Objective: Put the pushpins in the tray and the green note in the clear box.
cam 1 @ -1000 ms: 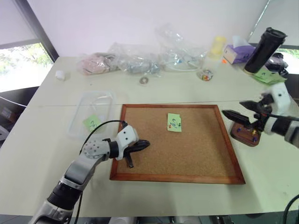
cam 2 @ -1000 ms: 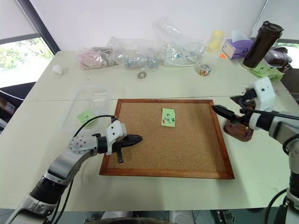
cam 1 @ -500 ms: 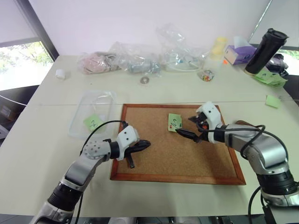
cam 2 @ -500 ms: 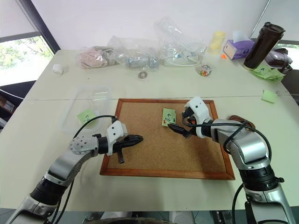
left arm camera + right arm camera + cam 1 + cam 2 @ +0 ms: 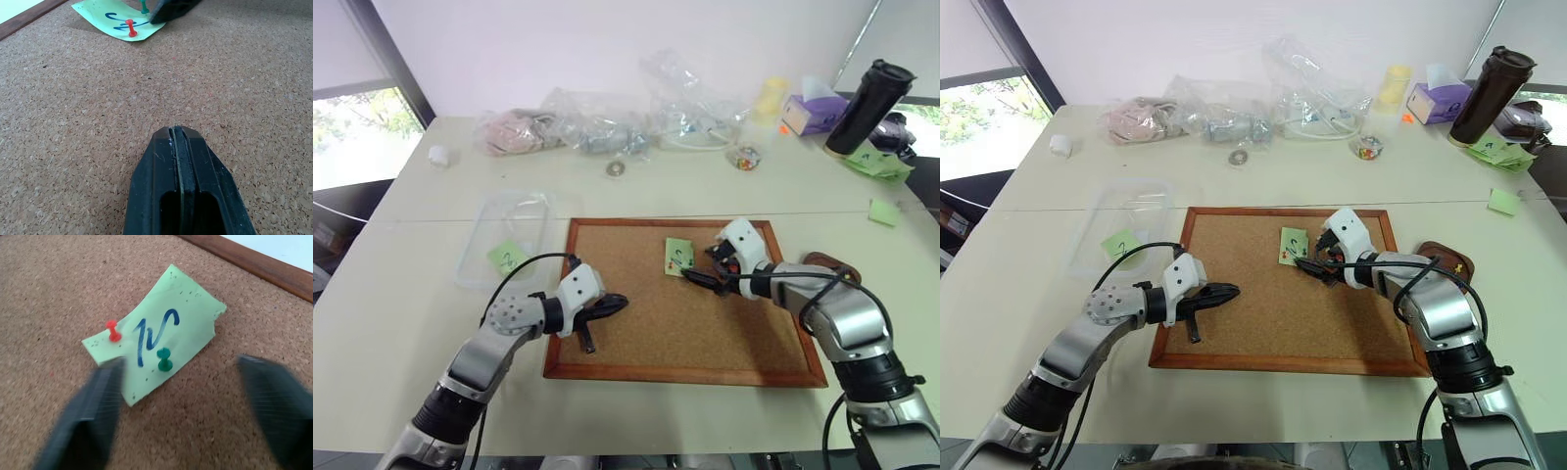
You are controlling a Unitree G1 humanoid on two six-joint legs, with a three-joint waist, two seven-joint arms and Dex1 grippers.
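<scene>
The red pushpin (image 5: pixel 114 331) is still stuck through the note's edge, so the green note (image 5: pixel 678 257) will stay up on the cork board when the robot pulls the green pushpin out.
The green note (image 5: pixel 186 316) with a blue scribble lies on the cork board (image 5: pixel 636 343), held by two pushpins, a red one (image 5: pixel 114 331) and a green one (image 5: pixel 165 360). My right gripper (image 5: pixel 691 278) hovers open at the note's edge, one finger on each side of the green pin. My left gripper (image 5: pixel 618 304) rests shut on the board's left part, holding nothing. The note (image 5: pixel 105 11) also appears far ahead in the left wrist view. The tray (image 5: pixel 1451 258) sits right of the board, partly behind my right arm. The clear box (image 5: pixel 514 217) lies left of the board.
Another scribbled green note (image 5: pixel 506 258) lies at the clear box's near end. Along the back are clear plastic bags (image 5: pixel 597 127), a bead jar (image 5: pixel 744 157), a purple tissue box (image 5: pixel 813 110) and a black tumbler (image 5: pixel 867 106). Loose green notes (image 5: pixel 881 211) lie far right.
My right arm swung left and down from above the tray to the pinned note, and its fingers have narrowed. The left arm stayed still.
</scene>
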